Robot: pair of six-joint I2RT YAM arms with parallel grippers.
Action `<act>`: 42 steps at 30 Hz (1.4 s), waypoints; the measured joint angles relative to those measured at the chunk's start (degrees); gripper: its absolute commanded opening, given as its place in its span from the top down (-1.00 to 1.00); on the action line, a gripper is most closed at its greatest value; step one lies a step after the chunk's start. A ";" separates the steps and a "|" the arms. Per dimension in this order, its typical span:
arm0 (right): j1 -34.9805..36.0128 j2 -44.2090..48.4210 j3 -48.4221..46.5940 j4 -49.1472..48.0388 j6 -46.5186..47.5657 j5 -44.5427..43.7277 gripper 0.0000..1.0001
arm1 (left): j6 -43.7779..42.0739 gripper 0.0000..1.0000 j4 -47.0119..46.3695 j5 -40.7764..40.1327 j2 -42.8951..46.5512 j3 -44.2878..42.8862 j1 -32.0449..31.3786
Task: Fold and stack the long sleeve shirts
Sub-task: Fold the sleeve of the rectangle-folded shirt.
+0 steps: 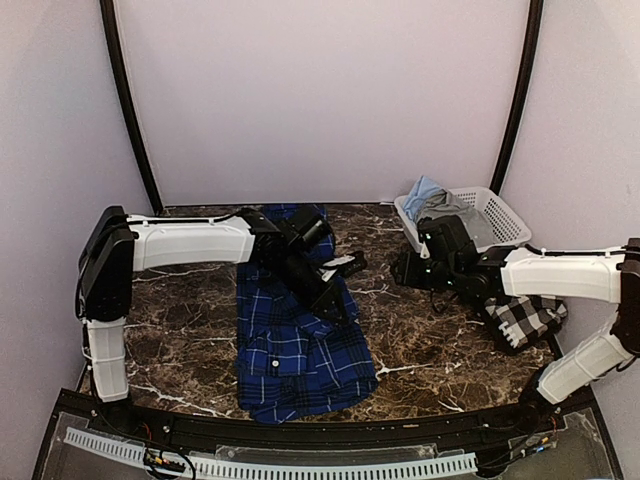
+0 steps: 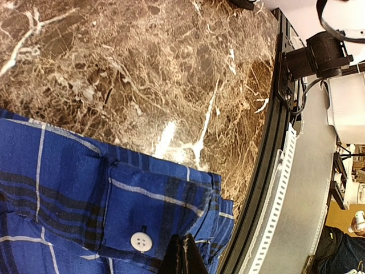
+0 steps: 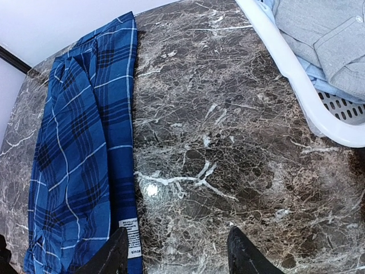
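Observation:
My left gripper should now put the pinched cloth (image 2: 171, 229) down until it lies flat, because the buttoned cuff (image 2: 149, 208) is inside the blue plaid shirt's long edge.
The royal blue plaid shirt (image 1: 295, 345) lies lengthwise in the middle of the marble table (image 1: 430, 340). My left gripper (image 1: 338, 303) is low over its right side. In the left wrist view its jaws (image 2: 183, 254) are shut, pinching cloth beside a buttoned cuff (image 2: 141, 241), with folds running into the tips. The black-and-white check shirt (image 1: 525, 320) lies at the right, partly under my right arm. My right gripper (image 3: 174, 257) stands open above bare marble, its left finger (image 3: 105, 257) by the blue plaid shirt's (image 3: 74, 160) edge and white label (image 3: 130, 237).
A white basket (image 1: 500, 212) at the back right holds grey and light blue clothes (image 1: 432, 198). Its rim (image 3: 296, 74) runs close to the right gripper. The table's black front rail (image 2: 268, 154) passes near the cuff. Dark posts stand at both back corners.

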State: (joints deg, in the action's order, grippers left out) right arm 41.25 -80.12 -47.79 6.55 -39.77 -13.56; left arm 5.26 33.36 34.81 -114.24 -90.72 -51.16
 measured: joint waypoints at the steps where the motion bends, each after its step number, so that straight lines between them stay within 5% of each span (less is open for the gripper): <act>1: 0.00 0.02 0.09 0.00 0.00 0.00 -0.11 | -0.22 1.00 0.22 0.15 -0.17 0.00 -0.13; 31: -0.02 0.02 1.38 -0.02 -0.48 0.07 -0.11 | -3.65 1.00 6.21 1.66 -3.76 -0.22 -1.99; 33: -0.02 0.02 1.40 -0.09 -0.52 0.04 -0.11 | -3.72 0.89 6.21 1.66 -4.07 -0.31 -2.08; 36: -0.02 0.02 1.40 -0.07 -0.63 0.07 -0.11 | -4.09 0.42 6.49 1.55 -4.26 -0.44 -2.16; 40: -0.02 0.02 1.40 -0.07 -0.61 0.11 -0.11 | -3.72 0.04 7.26 1.31 -4.28 -2.19 -2.16; 42: -0.02 0.02 1.40 -0.04 -0.59 0.44 -0.12 | -3.21 -0.01 7.30 1.25 -4.24 -3.63 -2.14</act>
State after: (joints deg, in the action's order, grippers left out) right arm 41.23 -80.09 -46.39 6.50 -40.36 -13.13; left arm 2.04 40.66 36.05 -118.48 -94.35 -53.30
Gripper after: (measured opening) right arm 0.557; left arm 0.458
